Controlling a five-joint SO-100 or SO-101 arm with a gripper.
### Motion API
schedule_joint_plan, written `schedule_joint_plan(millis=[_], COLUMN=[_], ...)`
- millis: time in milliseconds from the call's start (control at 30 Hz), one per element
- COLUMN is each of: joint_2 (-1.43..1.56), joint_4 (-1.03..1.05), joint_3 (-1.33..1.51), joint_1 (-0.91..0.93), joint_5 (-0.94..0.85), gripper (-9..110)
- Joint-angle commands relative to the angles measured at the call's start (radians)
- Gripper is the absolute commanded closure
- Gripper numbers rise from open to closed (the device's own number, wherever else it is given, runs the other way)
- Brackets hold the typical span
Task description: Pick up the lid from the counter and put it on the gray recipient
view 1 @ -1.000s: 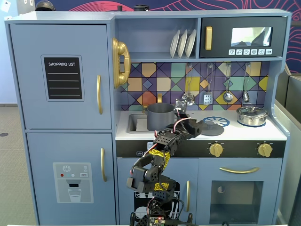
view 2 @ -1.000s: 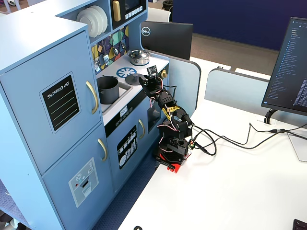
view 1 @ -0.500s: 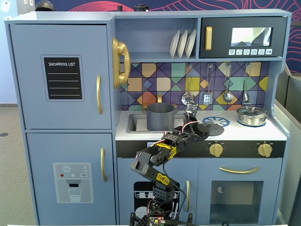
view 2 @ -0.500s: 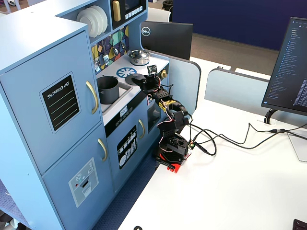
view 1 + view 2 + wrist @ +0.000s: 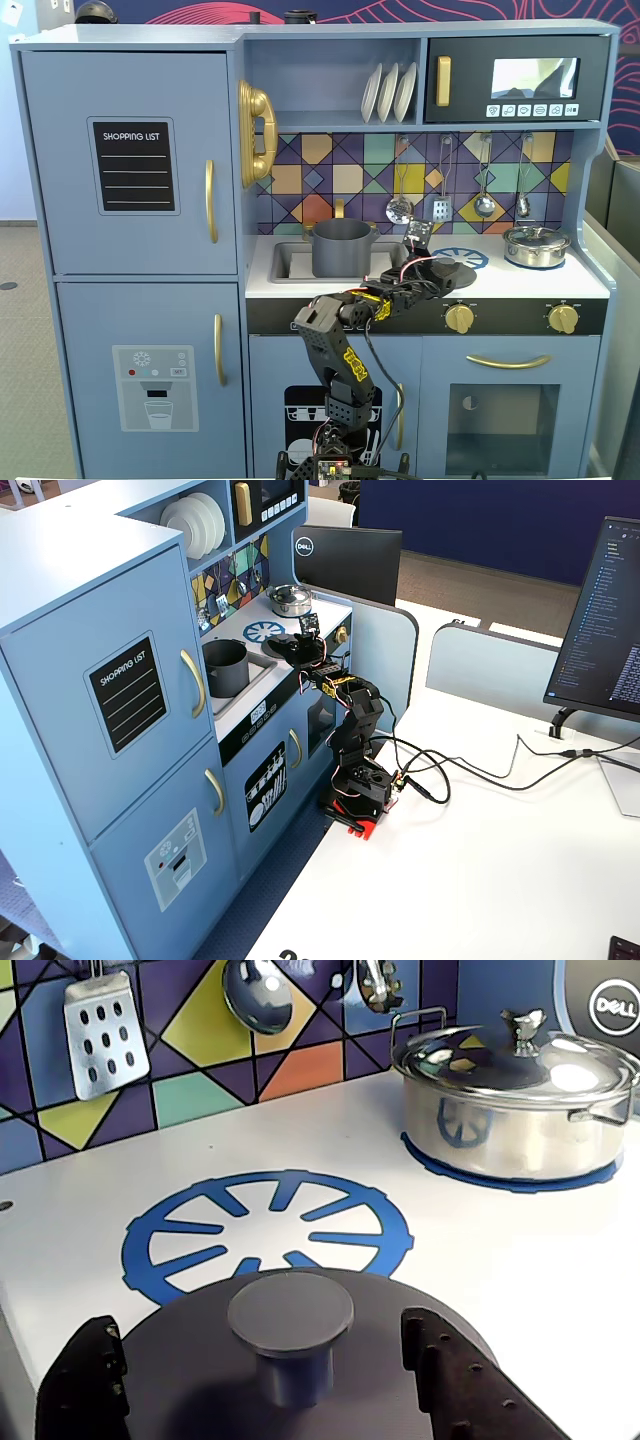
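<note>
The lid's round gray edge [image 5: 460, 275] is a match for the gray recipient's round rim [image 5: 342, 228]. The lid should lie flat and cover the whole opening when I lower it.
The lid [image 5: 290, 1312], a matte dark-gray disc with a central knob, lies flat on the white counter and overlaps the near edge of the blue burner mark [image 5: 265, 1222]. My gripper [image 5: 258, 1348] is open, with one black finger on each side of the knob and a clear gap to it on both sides. In a fixed view the gripper [image 5: 428, 266] hovers over the lid [image 5: 455, 273]. The gray recipient [image 5: 341, 248], a dark-gray pot with side handles, stands in the sink to the left. It also shows in another fixed view [image 5: 226, 667].
A shiny silver pot with its own lid [image 5: 510, 1100] sits on the far right burner. Utensils [image 5: 105, 1030] hang on the tiled back wall. The sink rim [image 5: 285, 262] is left of the burners. The arm's base [image 5: 358, 790] stands on the white desk.
</note>
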Motion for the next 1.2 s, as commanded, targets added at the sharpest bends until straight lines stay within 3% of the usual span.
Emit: schedule_joint_plan(millis=[0, 533, 700, 1167], joint_2=[-0.046, -0.190, -0.199, -0.110], joint_4=[-0.069, -0.121, -0.132, -0.127], joint_3=[-0.092, -0.170, -0.160, -0.144], joint_1=[0.011, 0.008, -0.017, -0.063], joint_5=[-0.017, -0.009, -0.028, -0.043], gripper=[74, 84, 102, 102])
